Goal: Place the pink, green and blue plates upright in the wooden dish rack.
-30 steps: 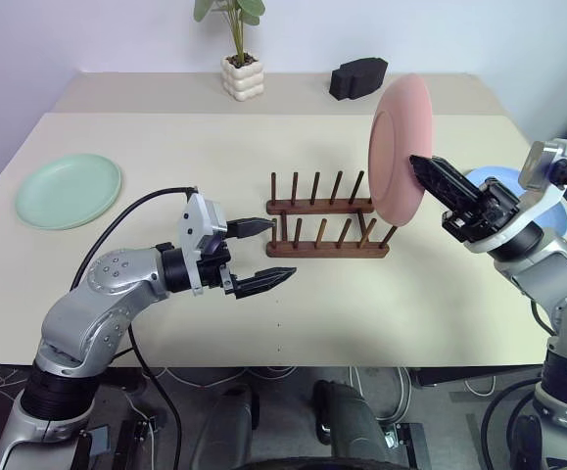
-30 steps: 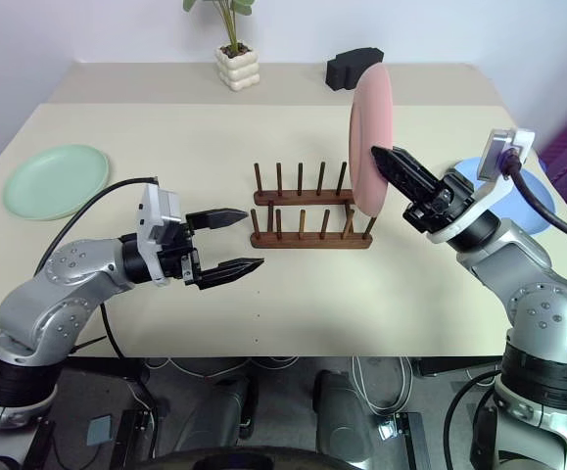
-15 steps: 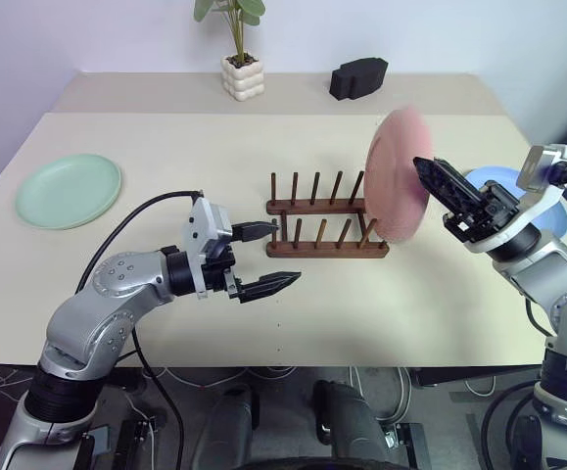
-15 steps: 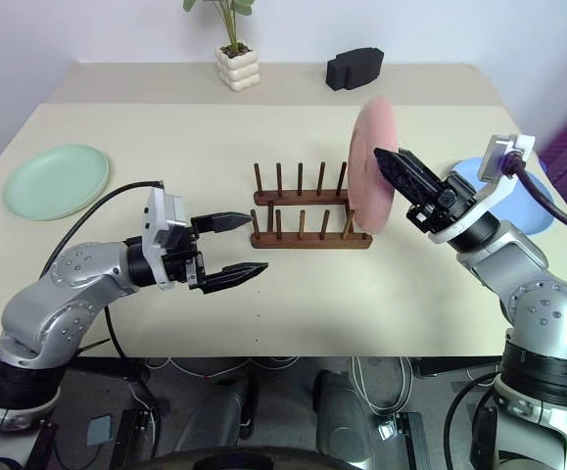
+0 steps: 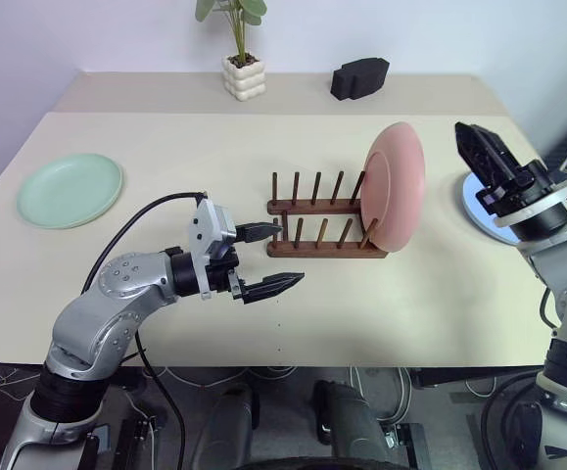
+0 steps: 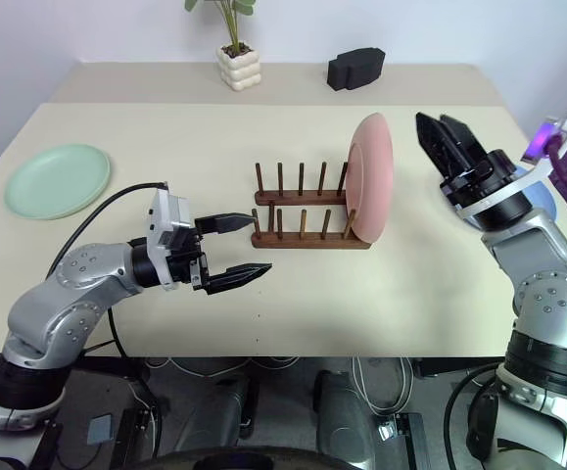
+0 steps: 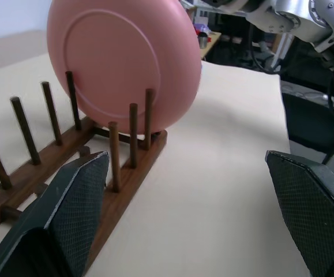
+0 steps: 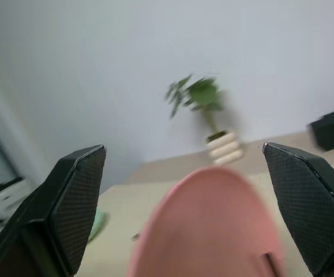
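Next, I lift the green plate [image 5: 70, 190] with my left gripper and hand it to my right gripper over the wooden dish rack [image 5: 307, 207], because the plate is out of my right gripper's reach.
The pink plate [image 5: 396, 186] stands upright on its edge between the pegs at the right end of the wooden dish rack [image 5: 317, 230]. To the right of it, clear of the plate, my right gripper [image 5: 467, 132] is open and empty. Behind that arm the blue plate [image 5: 477, 208] lies flat, partly hidden. Far to the left the green plate [image 5: 70, 189] lies flat on the table. My left gripper [image 5: 288, 257] is open and empty just left of the rack, pointing along it. The left wrist view shows the pink plate [image 7: 123, 63] leaning against the pegs.
A potted plant [image 5: 241, 73] and a black block [image 5: 359, 76] stand on the raised strip at the table's back. A black cable [image 5: 136, 211] loops above my left arm. Bare tabletop [image 5: 185, 147] lies between the green plate and the rack.
My right gripper opened and let go of the pink plate, which settled into the rack's right end. That gripper then drew away to the right. My left gripper stayed put.
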You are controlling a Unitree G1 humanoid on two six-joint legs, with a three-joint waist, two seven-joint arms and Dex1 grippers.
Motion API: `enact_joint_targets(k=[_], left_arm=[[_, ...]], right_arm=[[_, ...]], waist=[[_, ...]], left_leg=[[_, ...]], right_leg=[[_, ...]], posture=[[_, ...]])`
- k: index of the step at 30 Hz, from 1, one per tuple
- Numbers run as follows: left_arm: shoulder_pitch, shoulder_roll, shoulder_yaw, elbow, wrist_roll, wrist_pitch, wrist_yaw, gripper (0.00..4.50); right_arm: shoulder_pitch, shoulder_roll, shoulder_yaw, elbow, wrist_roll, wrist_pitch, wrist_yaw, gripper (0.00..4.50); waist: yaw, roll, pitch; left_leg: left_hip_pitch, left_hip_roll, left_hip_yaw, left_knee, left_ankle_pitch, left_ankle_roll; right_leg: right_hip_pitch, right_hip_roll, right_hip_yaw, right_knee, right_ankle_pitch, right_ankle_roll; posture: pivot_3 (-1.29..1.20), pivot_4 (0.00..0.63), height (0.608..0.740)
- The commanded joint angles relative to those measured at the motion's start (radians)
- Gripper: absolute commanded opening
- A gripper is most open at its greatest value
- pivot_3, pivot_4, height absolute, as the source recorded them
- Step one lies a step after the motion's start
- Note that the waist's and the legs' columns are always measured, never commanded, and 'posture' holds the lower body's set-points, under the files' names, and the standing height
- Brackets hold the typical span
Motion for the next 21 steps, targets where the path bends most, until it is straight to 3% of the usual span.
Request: enact_joint_targets(k=[1,5,9,15,21], left_arm=[[-0.054,-0.02,0.145,0.093,0.012,-0.032,0.112,4.5],[-0.119,0.007,0.275,0.297,0.118,-0.086,0.267,4.5],[-0.26,0.006,0.453,0.549,0.227,-0.093,0.616,4.5],[-0.326,0.011,0.595,0.706,0.336,-0.1,0.948,4.5],[-0.33,0.029,0.633,0.826,0.358,-0.01,1.04,4.5]], right_arm=[[-0.014,-0.04,-0.044,-0.044,-0.019,-0.029,0.005,4.43],[-0.003,-0.107,0.045,-0.135,-0.121,-0.031,0.069,4.43],[-0.059,-0.199,0.252,-0.266,-0.318,-0.074,0.165,4.43],[-0.145,-0.202,0.475,-0.304,-0.531,-0.147,0.255,4.43],[-0.204,-0.137,0.633,-0.309,-0.676,-0.208,0.298,4.43]], waist=[[0.0,0.0,0.0],[-0.009,0.001,0.0],[-0.009,0.002,0.0],[0.001,-0.001,0.0],[0.001,-0.002,0.0]], left_leg=[[0.0,0.0,0.0,0.0,0.0,0.0],[0.001,0.0,0.0,0.0,0.0,0.0],[0.002,0.001,0.0,0.0,0.0,0.001],[0.0,-0.001,-0.001,0.0,0.0,0.001],[0.0,-0.002,-0.002,0.0,0.0,0.0]], right_leg=[[0.0,0.0,0.0,0.0,0.0,0.0],[0.0,0.001,0.0,0.001,0.001,0.001],[-0.001,0.002,0.0,0.002,0.001,0.002],[-0.001,0.0,-0.001,0.001,0.001,0.004],[-0.001,-0.001,-0.001,0.001,0.002,0.005]], posture=[[0.0,0.15,0.739],[0.0,0.15,0.739],[0.0,0.15,0.739],[0.0,0.15,0.739],[0.0,0.15,0.739]])
